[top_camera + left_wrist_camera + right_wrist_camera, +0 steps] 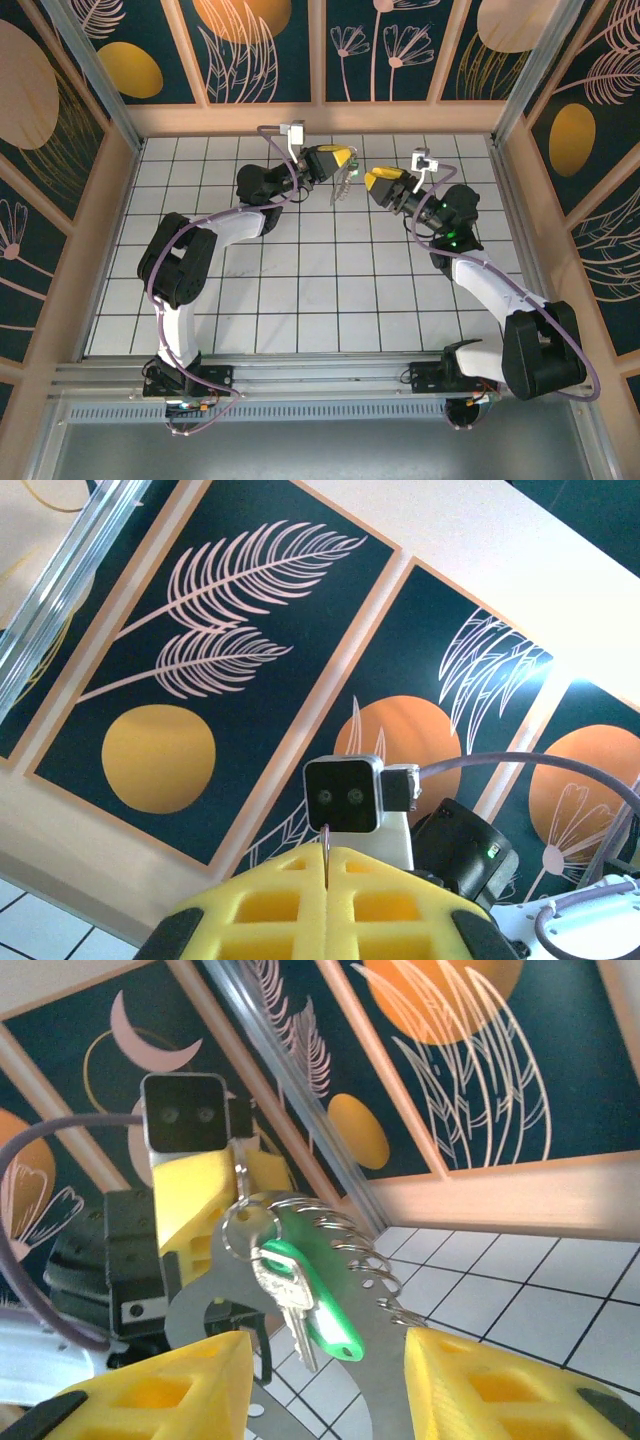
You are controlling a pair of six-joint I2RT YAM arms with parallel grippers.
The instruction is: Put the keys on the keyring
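Note:
The silver key [289, 1295] and green piece [333, 1318] hang together in front of the right gripper's open fingers, so the robot should move in next until those fingers close on both.
My left gripper [338, 162] is raised over the far middle of the table, shut on the top edge of the keyring [196, 1298], a flat grey metal loop hanging below it. In the left wrist view its yellow pads [300, 900] pinch a thin metal edge [327, 852]. A silver key [287, 1300] and a bright green plastic-headed piece [325, 1312] hang from a small wire ring [243, 1228] on the loop. Several more small rings [365, 1250] line its edge. My right gripper [325, 1385] faces the loop and stands open, its pads either side of the hanging keys and apart from them.
The white tiled table [300, 290] lies below both raised arms. Patterned panels [260, 50] wall in the back and sides. The two grippers are close together, the right gripper [378, 184] just right of the dangling keyring [345, 186].

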